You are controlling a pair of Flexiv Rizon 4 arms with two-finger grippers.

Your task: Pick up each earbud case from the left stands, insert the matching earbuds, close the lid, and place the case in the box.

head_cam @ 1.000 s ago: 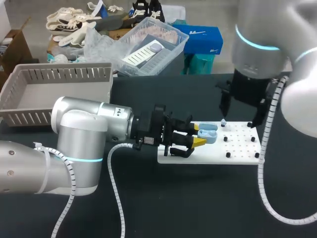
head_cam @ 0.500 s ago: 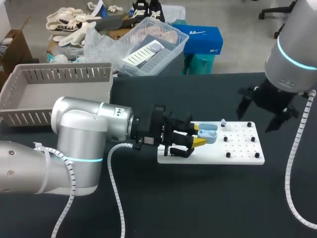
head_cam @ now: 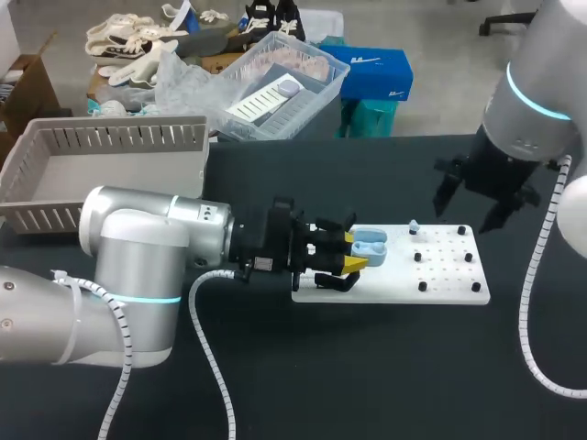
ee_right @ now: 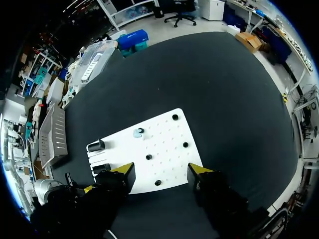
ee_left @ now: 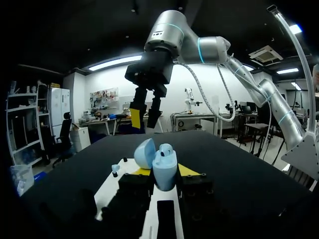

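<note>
My gripper is about to lift the light blue earbud (head_cam: 414, 225), which sticks up above its black peg (head_cam: 413, 232). The earbud will come free and leave the peg standing.
A light blue earbud case (head_cam: 368, 244) with its lid open is held in my left gripper (head_cam: 352, 252), just over the near-left end of the white pegboard (head_cam: 449, 275). In the left wrist view the case (ee_left: 162, 162) stands upright between the fingers of the left gripper (ee_left: 164, 174), with one earbud (ee_left: 167, 148) in it. A loose blue earbud (head_cam: 414, 225) sits on a peg at the board's far edge. My right gripper (head_cam: 466, 213) hangs open above the board's far right corner. From the right wrist view that earbud (ee_right: 137, 133) lies ahead of the right gripper (ee_right: 162, 172).
A grey slatted basket (head_cam: 101, 165) stands at the table's far left. Two black stands (ee_right: 95, 146) sit at the left end of the pegboard (ee_right: 164, 134), and short black pegs dot its right half. Dark bare tabletop surrounds the board.
My right arm swung from above the board out to the right, then came back a little toward its far right corner. My left gripper, still holding the case, drew slightly left.
</note>
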